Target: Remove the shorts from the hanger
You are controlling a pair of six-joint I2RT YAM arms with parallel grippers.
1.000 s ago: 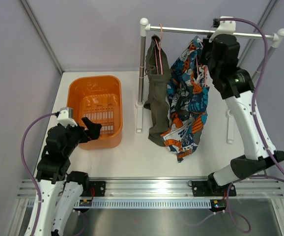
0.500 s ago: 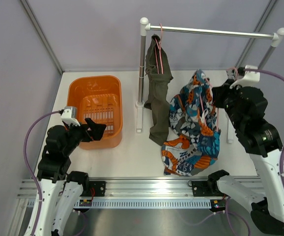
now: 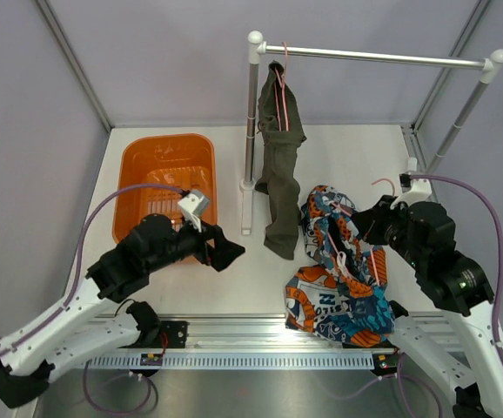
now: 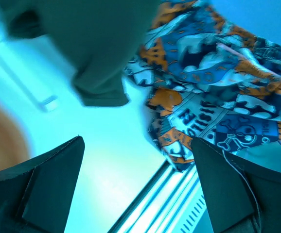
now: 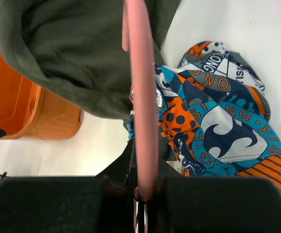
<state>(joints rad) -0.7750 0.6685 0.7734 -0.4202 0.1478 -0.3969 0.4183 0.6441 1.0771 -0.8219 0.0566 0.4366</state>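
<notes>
The robot's right gripper is holding the pink hanger (image 5: pixel 143 87), so the left gripper keeps going toward the printed shorts' waistband (image 3: pixel 331 209) next to the olive shorts until its fingers close there.
The printed shorts (image 3: pixel 338 283) hang bunched over the table, still on a pink hanger (image 3: pixel 331 239). My right gripper (image 3: pixel 375 228) is shut on that hanger; in the right wrist view its pink bar (image 5: pixel 140 97) runs up from between the jaws of the right gripper (image 5: pixel 143 182), over the printed shorts (image 5: pixel 218 121). The olive shorts (image 3: pixel 278 161) hang from a second pink hanger (image 3: pixel 282 87) on the rail. My left gripper (image 3: pixel 223 252) is open, high over the table left of both shorts. Between its fingers (image 4: pixel 48 184) I see the olive shorts (image 4: pixel 96 48) and the printed shorts (image 4: pixel 218 87).
An orange basket (image 3: pixel 138 165) stands at the left, behind my left arm. The white clothes rack has a metal rail (image 3: pixel 382 57) and two posts (image 3: pixel 251 131), the near post just left of the olive shorts. The slotted rail (image 3: pixel 269 335) runs along the table's front edge.
My right gripper has come down from the rail but is still well above the table, bringing the hanger and the printed shorts. My left arm has swung right, from beside the basket toward the shorts.
</notes>
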